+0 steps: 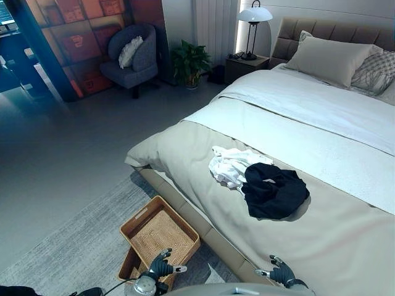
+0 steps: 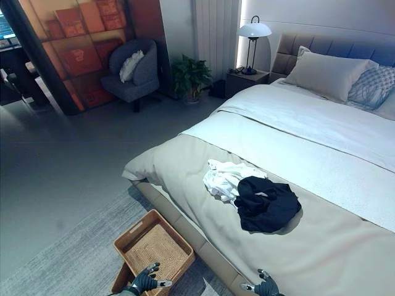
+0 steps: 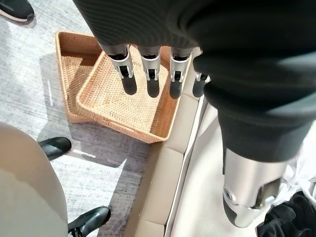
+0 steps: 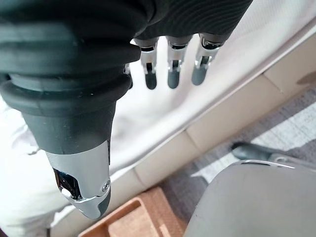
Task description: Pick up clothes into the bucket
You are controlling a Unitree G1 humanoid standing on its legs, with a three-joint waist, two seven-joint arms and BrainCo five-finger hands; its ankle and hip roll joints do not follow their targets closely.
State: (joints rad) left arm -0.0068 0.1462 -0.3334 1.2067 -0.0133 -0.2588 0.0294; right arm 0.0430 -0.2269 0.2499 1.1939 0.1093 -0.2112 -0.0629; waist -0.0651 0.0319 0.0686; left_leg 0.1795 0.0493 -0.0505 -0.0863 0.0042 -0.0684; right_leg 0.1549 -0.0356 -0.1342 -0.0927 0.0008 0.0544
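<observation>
The black edge is lying on top of the white folds, so when I lift the black garment, it should come away freely and leave the white garment behind.
A white garment lies crumpled on the bed's beige cover, with a black garment overlapping its right side. A woven wicker basket sits on the rug beside the bed, stacked on a second one. My left hand hovers open over the basket's near end; in the left wrist view its fingers hang straight above the basket. At the bed's near edge my right hand is open, its fingers straight over the pale cover. Neither hand holds anything.
The large bed fills the right side, with pillows at the head. At the back stand a nightstand with a lamp, a potted plant and a grey armchair. Grey floor lies open to the left.
</observation>
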